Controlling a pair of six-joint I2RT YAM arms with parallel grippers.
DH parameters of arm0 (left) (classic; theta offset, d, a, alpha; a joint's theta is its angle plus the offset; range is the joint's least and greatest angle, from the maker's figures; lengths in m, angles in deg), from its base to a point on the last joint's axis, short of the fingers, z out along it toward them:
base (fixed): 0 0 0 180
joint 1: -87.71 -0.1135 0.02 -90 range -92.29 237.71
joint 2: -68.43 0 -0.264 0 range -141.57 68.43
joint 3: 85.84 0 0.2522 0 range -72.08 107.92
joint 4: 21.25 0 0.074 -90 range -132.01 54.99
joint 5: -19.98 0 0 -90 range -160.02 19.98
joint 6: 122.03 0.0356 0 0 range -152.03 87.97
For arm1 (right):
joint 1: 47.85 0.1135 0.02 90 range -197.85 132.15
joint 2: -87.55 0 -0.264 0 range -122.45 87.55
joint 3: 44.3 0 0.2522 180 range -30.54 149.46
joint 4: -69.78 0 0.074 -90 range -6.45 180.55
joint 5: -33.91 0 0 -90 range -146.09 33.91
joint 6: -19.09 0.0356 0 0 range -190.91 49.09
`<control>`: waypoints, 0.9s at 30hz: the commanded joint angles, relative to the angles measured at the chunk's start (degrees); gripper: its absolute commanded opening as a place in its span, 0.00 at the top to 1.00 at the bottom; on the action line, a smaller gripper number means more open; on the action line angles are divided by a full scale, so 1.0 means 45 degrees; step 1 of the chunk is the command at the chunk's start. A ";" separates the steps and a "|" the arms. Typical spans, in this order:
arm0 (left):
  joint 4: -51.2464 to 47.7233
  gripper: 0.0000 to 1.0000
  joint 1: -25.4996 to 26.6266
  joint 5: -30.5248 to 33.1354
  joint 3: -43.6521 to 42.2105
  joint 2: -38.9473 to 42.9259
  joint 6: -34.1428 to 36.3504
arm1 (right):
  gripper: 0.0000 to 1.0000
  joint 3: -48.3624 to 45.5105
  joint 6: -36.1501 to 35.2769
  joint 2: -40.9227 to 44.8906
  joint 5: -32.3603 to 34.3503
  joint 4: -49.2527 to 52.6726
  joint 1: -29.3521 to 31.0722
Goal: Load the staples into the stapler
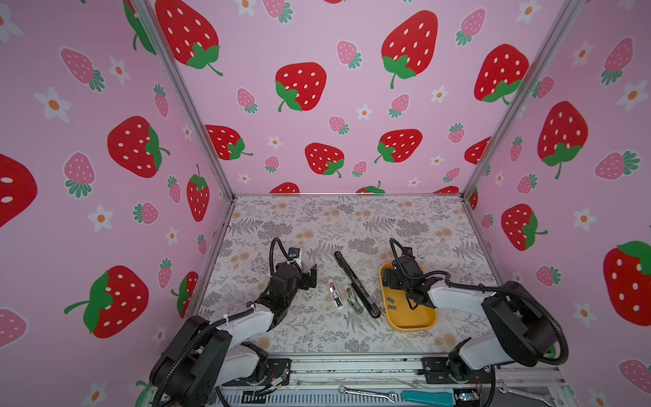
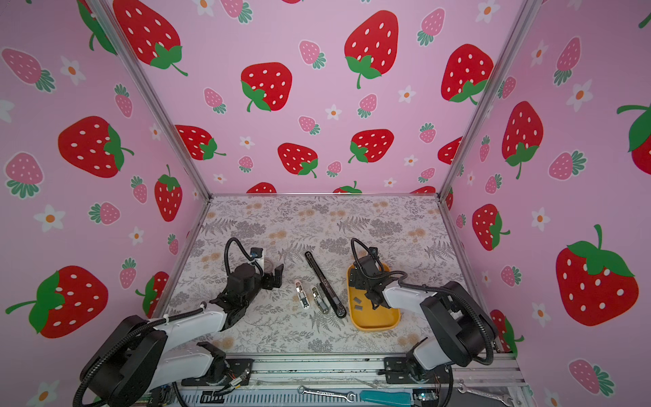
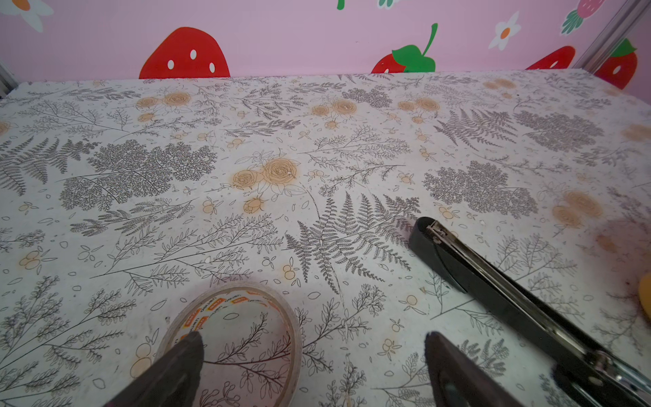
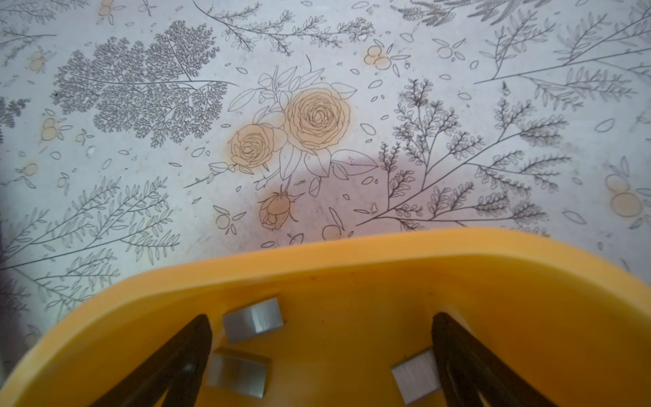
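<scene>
Staple strips lie against my right gripper's fingers while the gripper's gap is over the tray's empty bottom (image 4: 332, 359). I should lift, centre over one staple strip (image 4: 242, 375) and close there.
A long black stapler (image 1: 355, 282) lies opened out flat in the middle of the table, and its far end shows in the left wrist view (image 3: 493, 289). Several grey staples (image 4: 253, 319) lie in an orange tray (image 4: 352, 253) to the right of it; two strips (image 1: 390, 300) show in both top views. My right gripper (image 4: 320, 327) hangs open over the tray's far end (image 1: 389, 280), with staples lying loose near each finger and nothing held. My left gripper (image 3: 313, 338) stands open left of the stapler (image 1: 311, 276), holding nothing.
A clear tape roll (image 3: 239, 327) lies on the table by one left finger. Two small staplers, one white (image 1: 335, 294) and one silver (image 1: 354, 299), lie beside the black stapler's near end. A wrench (image 1: 366, 393) and a teal-handled tool (image 1: 426, 397) rest on the front rail.
</scene>
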State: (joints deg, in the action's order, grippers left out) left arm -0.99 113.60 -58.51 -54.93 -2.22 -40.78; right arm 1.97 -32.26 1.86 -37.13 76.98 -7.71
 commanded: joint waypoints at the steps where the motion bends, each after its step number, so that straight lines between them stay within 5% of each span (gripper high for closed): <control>1: 0.0090 0.01 0.0046 0.0001 0.0517 -0.0100 0.0134 | 0.04 -0.0125 0.0369 -0.0472 -0.0045 0.1744 0.0197; 6: 0.0088 0.01 0.0048 0.0000 0.0527 -0.0119 0.0140 | 0.24 -0.0446 0.0632 0.0121 0.0076 0.2279 0.0316; 17: 0.0010 0.01 0.0048 0.0281 0.0607 -0.0159 0.0146 | 0.41 -0.0550 0.0170 0.2508 -0.0092 0.2573 0.0430; 20: -0.0178 0.01 0.0046 0.0643 0.0762 -0.0178 0.0085 | 0.55 -0.0555 -0.0434 0.3211 -0.0854 0.1909 0.0544; 27: -0.1351 0.01 0.0023 0.1575 0.1774 -0.0560 0.0153 | 0.56 -0.0660 -0.0690 0.2872 -0.2713 0.0292 0.0531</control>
State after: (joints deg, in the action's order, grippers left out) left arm -4.57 113.60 -54.49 -50.56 -3.84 -40.76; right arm -0.34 -34.18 16.20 -44.95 81.37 -5.59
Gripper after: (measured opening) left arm 0.990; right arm 0.437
